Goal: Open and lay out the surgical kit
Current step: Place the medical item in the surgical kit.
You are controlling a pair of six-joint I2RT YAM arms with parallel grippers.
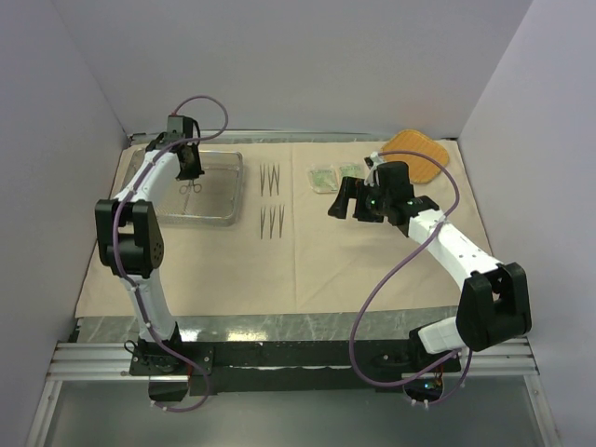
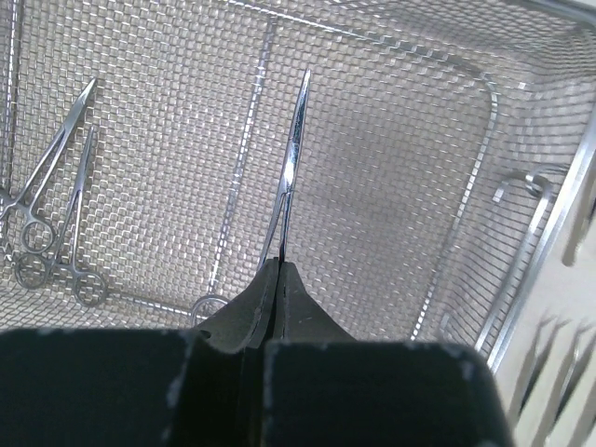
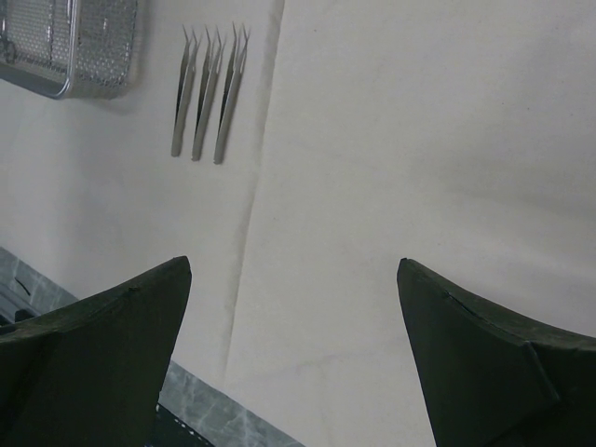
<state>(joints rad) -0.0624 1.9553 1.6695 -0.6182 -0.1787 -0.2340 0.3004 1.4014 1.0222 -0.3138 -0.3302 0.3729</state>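
Note:
The forceps [image 2: 294, 149] are clear of the other two, and the tip of the forceps points away. My left gripper should keep going to the open cloth nearer than the tweezers and let go there.
The beige cloth [image 1: 372, 261] lies spread open on the table. The steel wire-mesh tray [image 1: 223, 191] sits at its back left. My left gripper [image 1: 191, 169] is raised above the tray, shut on a slim pair of forceps [image 2: 292, 140] whose tip points away; a ring handle [image 2: 207, 304] shows beside the fingers. Two more ring-handled forceps [image 2: 56, 214] lie on the tray's mesh [image 2: 391, 168]. Two groups of tweezers [image 1: 270, 179] [image 1: 272, 222] lie on the cloth. Two green-white packets [image 1: 323, 177] [image 1: 349, 170] lie further right. My right gripper [image 1: 346, 197] hangs open and empty above the cloth [image 3: 391, 140].
The orange woven pad [image 1: 419, 154] lies at the back right, behind my right wrist. The right wrist view shows three tweezers [image 3: 207, 93], a tray corner [image 3: 70, 47] and the cloth's near edge over the marbled table [image 3: 186, 400]. Grey walls enclose three sides.

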